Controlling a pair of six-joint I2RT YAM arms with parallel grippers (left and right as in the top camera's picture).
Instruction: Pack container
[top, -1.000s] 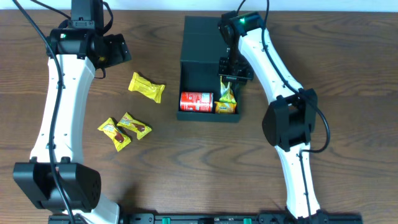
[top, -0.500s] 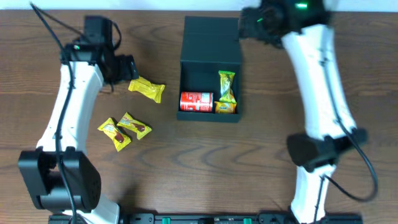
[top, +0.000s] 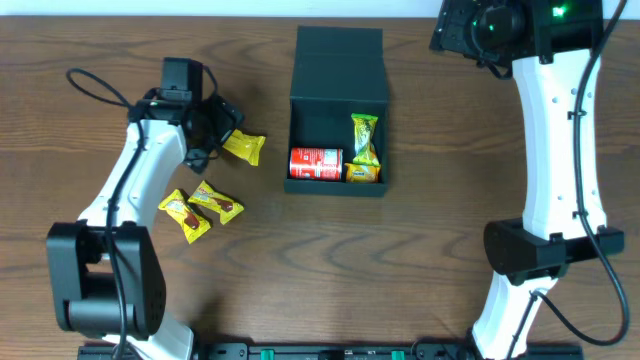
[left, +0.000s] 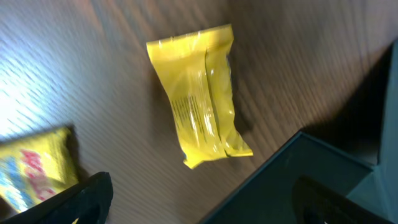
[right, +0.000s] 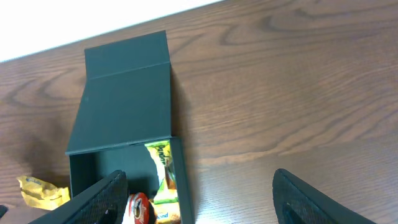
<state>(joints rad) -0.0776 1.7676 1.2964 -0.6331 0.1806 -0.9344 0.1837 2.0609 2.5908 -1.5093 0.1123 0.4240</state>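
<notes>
My left gripper should take the yellow packet (top: 246, 148), as it lies across the container from my right gripper, and lower it beside the green-yellow packet.
The dark teal container (top: 337, 95) stands open at mid-table, flap lid laid back. It holds a red can (top: 316, 163) and a green-yellow snack packet (top: 365, 138) above another yellow packet (top: 362, 173). My left gripper (top: 222, 128) is open and empty, right beside a yellow packet (top: 245, 147). In the left wrist view that packet (left: 199, 93) lies ahead of the gripper (left: 205, 208), with the container (left: 305, 180) at the right. My right gripper (right: 199, 205) is open and empty, high above the table to the back right of the container (right: 124, 106). The arm's top (top: 500, 25) shows at the back right.
Two more yellow-and-red snack packets (top: 185, 213) (top: 217, 200) lie together at the front left of the table. The right wrist view also shows the can (right: 138, 208), the green-yellow packet (right: 163, 177) and the loose yellow packet (right: 40, 191).
My right gripper left the green-yellow packet in the container and rose away to the back right. My left gripper moved right and forward to the loose yellow packet.
</notes>
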